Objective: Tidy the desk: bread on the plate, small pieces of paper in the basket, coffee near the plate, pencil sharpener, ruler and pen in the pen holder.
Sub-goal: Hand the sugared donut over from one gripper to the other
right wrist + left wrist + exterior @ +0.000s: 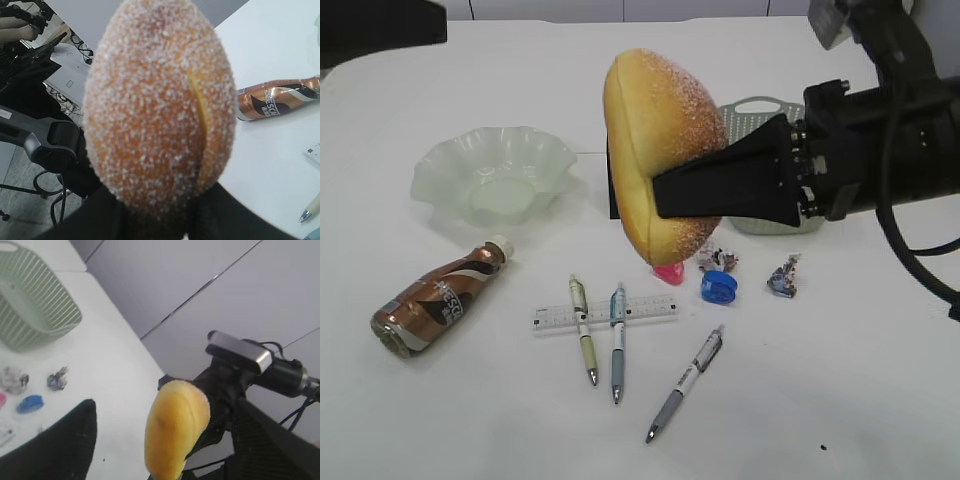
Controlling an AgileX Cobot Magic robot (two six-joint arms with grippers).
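Observation:
I should first take the bread's top end point(646, 78) with my left gripper, since my right gripper holds it by its lower part point(665, 232), far from the green wavy plate.
A sugar-dusted bread point(655, 130) hangs upright in the air above the table's middle, with my right gripper point(665, 200) shut on its lower part. In the left wrist view the bread point(175, 430) stands beyond the wide-open fingers of my left gripper point(165, 410), clear of both fingers. The green wavy plate point(495, 180) stands at the left. The coffee bottle point(435, 300) lies in front of it. A ruler point(605, 313), three pens point(617, 340), a blue pencil sharpener point(718, 286) and paper scraps point(784, 275) lie below the bread. The pen holder is mostly hidden.
The grey-green basket point(760, 115) stands at the back right, half hidden by my right arm. A pink lump point(668, 273) lies under the bread. The left arm point(380, 30) shows dark at the top left corner.

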